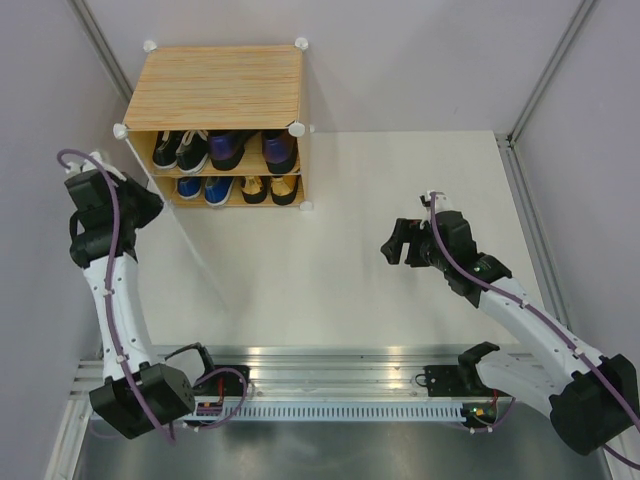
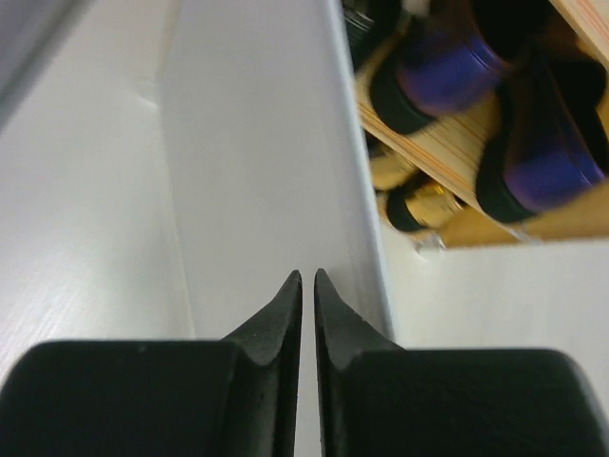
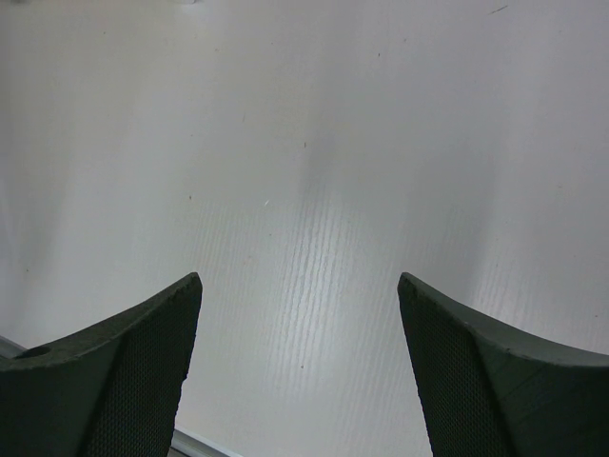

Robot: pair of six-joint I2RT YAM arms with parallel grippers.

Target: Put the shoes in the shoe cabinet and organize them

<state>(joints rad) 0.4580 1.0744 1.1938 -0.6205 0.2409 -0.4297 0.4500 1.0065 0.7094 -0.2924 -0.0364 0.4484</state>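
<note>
The robot's left gripper is shut and sits past the open door panel's outer side [image 2: 266, 181], so it should sweep back toward the cabinet's front [image 1: 222, 170] and push the door panel shut.
The shoe cabinet [image 1: 220, 88] stands at the back left with its wood-grain top toward me. Black sneakers [image 1: 180, 150] and purple heels [image 1: 250, 150] fill the upper shelf. Blue sneakers [image 1: 205, 188] and gold heels [image 1: 270, 188] fill the lower one. The pale door panel [image 2: 266, 162] stands open off the cabinet's left front edge. My left gripper [image 2: 307, 274] points along this panel with its jaws shut to a thin slit and nothing between them. It sits just left of the cabinet's front [image 1: 140, 205]. My right gripper [image 1: 395, 245] hangs open over bare table [image 3: 300, 286], holding nothing.
Grey walls close in the white table [image 1: 400, 180] on the left, back and right. A metal rail [image 1: 330, 365] with cables runs along the near edge between the arm bases. The purple heels [image 2: 447, 76] and a gold heel [image 2: 419, 205] show in the left wrist view.
</note>
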